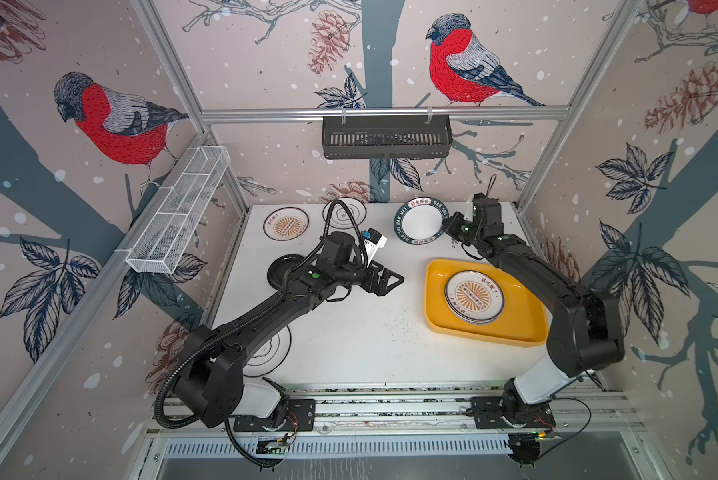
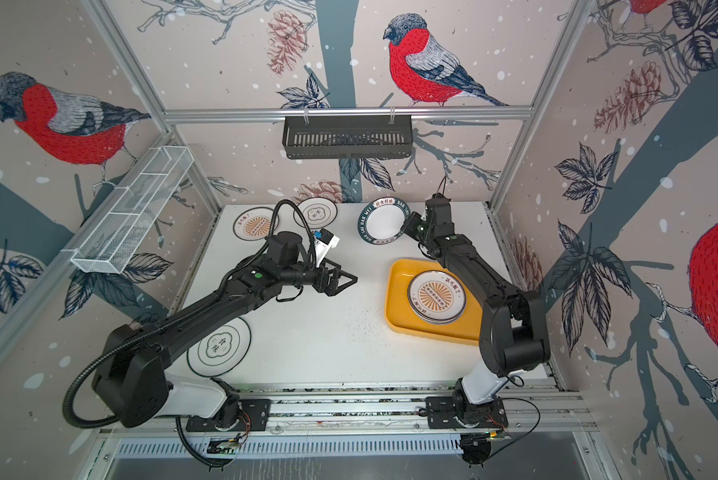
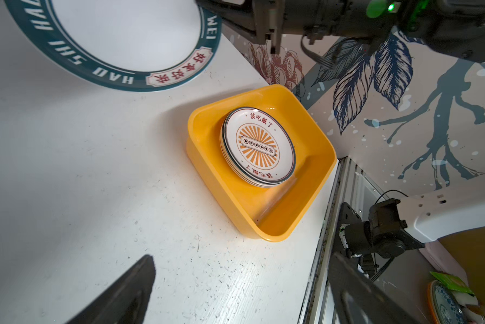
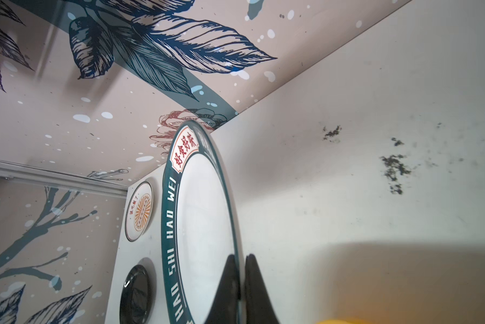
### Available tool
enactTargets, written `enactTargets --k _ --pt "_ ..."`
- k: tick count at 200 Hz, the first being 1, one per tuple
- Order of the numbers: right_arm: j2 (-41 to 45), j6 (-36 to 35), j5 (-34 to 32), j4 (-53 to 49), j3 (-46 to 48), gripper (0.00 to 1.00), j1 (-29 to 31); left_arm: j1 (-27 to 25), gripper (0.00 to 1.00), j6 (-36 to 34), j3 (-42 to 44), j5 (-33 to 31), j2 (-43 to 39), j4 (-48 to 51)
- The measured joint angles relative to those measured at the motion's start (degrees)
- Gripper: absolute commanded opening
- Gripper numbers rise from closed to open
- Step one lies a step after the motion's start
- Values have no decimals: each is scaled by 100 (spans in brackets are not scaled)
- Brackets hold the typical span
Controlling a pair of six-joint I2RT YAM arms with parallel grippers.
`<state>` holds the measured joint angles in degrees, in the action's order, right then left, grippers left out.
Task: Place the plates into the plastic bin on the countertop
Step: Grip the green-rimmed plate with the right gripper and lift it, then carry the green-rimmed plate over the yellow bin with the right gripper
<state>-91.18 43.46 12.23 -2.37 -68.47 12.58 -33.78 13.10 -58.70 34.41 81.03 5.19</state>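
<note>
My right gripper should keep carrying the green-rimmed plate, which faces up just like the stack in the yellow bin, until the plate is resting on that stack.
The yellow plastic bin sits at the right of the white countertop and holds a stack of plates topped by an orange sunburst plate. At the back, my right gripper is shut on the rim of a green-rimmed plate, whose held side looks raised. My left gripper hovers open and empty mid-table. A sunburst plate, a flower plate behind a cable, a black plate and another flower plate lie on the left, the last two partly under the left arm.
A black slotted basket hangs on the back wall and a white wire-mesh basket on the left wall. Aluminium rails carrying both arm bases run along the front edge. Dark specks mark the countertop near the bin.
</note>
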Motion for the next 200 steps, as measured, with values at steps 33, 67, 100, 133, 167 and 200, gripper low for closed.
enactTargets --k 33,67,100,133,167,200 --pt "640 -57 321 -94 743 2 -378 -210 96 -164 -37 -48 232 114" --pt "1344 -232 636 -339 1270 2 -800 -310 96 -254 -74 -109 505 199" --pt "2017 -466 887 -732 1598 2 -1226 -319 96 -254 -83 2 542 197" --pt "2761 -612 1043 -1051 2131 2 -1554 -365 96 -236 -81 44 568 181" --pt "3270 -610 1211 -1237 2780 2 -1996 -483 96 -149 -76 94 654 164" --pt "3604 -612 1320 -1438 3134 2 -2243 -562 96 -151 -76 83 651 166"
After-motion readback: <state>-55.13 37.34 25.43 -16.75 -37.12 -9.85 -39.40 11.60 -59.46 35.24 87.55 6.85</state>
